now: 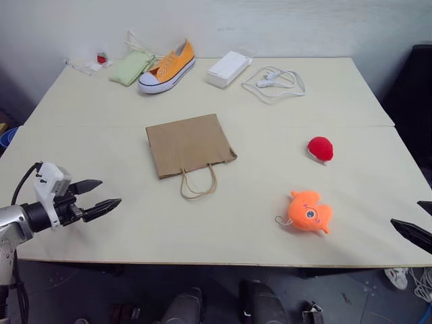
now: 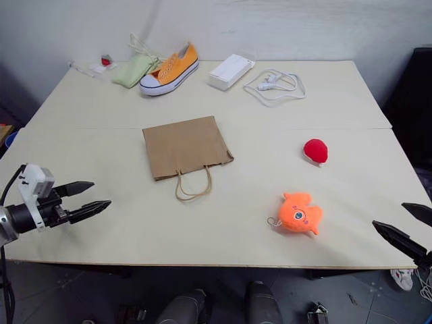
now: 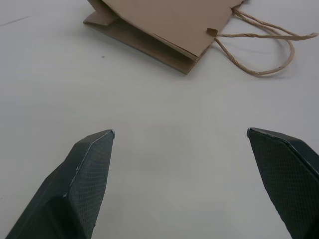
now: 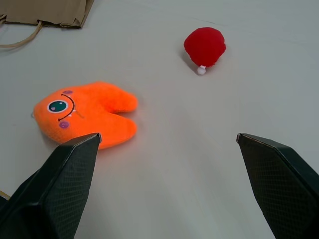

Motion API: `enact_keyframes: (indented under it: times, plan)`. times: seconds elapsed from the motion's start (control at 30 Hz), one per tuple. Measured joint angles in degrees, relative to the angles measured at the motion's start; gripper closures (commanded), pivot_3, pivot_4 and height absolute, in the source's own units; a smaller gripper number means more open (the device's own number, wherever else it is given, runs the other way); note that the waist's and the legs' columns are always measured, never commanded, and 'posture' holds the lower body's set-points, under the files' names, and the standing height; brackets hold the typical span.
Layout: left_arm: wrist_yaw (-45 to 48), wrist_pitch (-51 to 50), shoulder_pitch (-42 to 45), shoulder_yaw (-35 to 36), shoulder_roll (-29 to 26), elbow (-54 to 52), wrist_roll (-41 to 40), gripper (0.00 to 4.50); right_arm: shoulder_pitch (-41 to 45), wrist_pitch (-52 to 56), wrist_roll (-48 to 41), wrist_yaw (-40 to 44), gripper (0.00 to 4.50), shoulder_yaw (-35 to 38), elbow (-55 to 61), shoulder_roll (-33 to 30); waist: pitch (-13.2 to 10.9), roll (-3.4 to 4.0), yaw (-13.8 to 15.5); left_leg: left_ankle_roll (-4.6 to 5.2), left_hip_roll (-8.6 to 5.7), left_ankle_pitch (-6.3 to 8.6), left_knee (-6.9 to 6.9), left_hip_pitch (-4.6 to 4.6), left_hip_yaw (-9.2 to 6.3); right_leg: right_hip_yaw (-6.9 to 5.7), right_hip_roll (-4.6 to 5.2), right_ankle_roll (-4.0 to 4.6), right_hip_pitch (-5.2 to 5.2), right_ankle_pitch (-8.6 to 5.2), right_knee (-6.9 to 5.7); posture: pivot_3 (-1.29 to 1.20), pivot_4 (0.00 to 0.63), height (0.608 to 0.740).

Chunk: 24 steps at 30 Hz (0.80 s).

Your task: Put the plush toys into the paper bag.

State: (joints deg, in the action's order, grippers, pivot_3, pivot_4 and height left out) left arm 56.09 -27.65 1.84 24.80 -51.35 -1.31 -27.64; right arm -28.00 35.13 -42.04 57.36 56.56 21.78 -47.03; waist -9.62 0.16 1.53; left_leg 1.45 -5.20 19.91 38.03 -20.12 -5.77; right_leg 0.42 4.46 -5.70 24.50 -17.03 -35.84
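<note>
The flat paper bag has a folded-in side point(image 3: 152, 44), so I expect its opening point(image 1: 198, 169) to spread only partway when I lift one twisted handle, and my right gripper will need to widen it.
The brown paper bag point(image 1: 189, 144) lies flat in the middle of the table, its loop handles point(image 1: 198, 183) toward me. An orange plush toy point(image 1: 309, 212) with an eye lies near the front right of the table. A small round red plush toy point(image 1: 320, 148) sits farther back on the right. My left gripper point(image 1: 101, 196) hovers open over the front left of the table, empty, pointing toward the bag. My right gripper point(image 2: 405, 226) is open and empty at the table's front right corner, to the right of the orange toy point(image 4: 84, 114) and nearer than the red one point(image 4: 205, 46).
Along the back of the table point(image 1: 88, 121) lie an orange sneaker point(image 1: 168, 67), a pale green pouch point(image 1: 131, 67), a white box point(image 1: 229, 69), a coiled white cable point(image 1: 275, 84) and a small red item point(image 1: 101, 59). A seam crosses the tabletop behind the bag.
</note>
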Motion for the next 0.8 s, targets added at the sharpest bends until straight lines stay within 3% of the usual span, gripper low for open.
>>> enact_keyframes:
  times: [0.17, 0.37, 0.63, 0.73, 0.8]
  plan:
    - [3.82, 2.65, 3.49, -4.38, -1.67, 0.52, 1.43, 0.04, 0.25, 0.28, -0.55, -1.75, 0.04, 0.09, 3.81, 0.15, 0.0, 0.0, 0.16, 0.0, 0.0, 0.0, 0.01, -0.02, -0.02, -0.03, 0.0, 0.0, 0.0, 0.0, 0.01, 0.0, 0.15, 0.74]
    - [14.21, 13.65, 19.06, -17.62, -4.93, 5.37, 8.31, 0.04, 1.99, 5.31, -7.42, -1.95, 0.04, -1.19, 14.56, -4.58, -0.01, 0.0, 0.06, -0.01, -0.02, -0.02, 0.03, 0.0, -0.01, -0.04, 0.0, -0.03, -0.01, 0.02, -0.02, 0.0, 0.15, 0.74]
    - [23.2, 32.93, 38.4, -33.48, 3.88, 22.87, 19.99, 0.04, 11.11, 6.98, -13.4, -3.87, 0.04, -14.54, 24.37, -10.2, -0.12, -0.27, -0.1, 0.03, -0.04, -0.03, 0.22, -0.15, 0.01, -0.11, -0.03, -0.09, 0.07, 0.05, -0.03, 0.0, 0.15, 0.74]
    - [24.13, 37.44, 42.51, -35.52, 8.3, 29.18, 21.61, 0.56, 15.97, 7.01, -13.68, -6.81, 0.0, -18.69, 24.38, -10.4, -0.29, -0.56, 0.01, 0.04, -0.04, -0.04, 0.36, -0.24, -0.04, -0.17, -0.03, -0.1, 0.13, 0.06, -0.07, 0.0, 0.15, 0.74]
    - [24.08, 40.56, 45.77, -36.58, 11.2, 32.99, 22.74, 1.17, 18.17, 6.99, -13.51, -8.73, 0.0, -21.94, 24.45, -10.39, -0.34, -0.66, 0.11, 0.05, -0.04, -0.04, 0.5, -0.3, -0.07, -0.21, -0.02, -0.11, 0.13, 0.06, -0.06, 0.0, 0.15, 0.74]
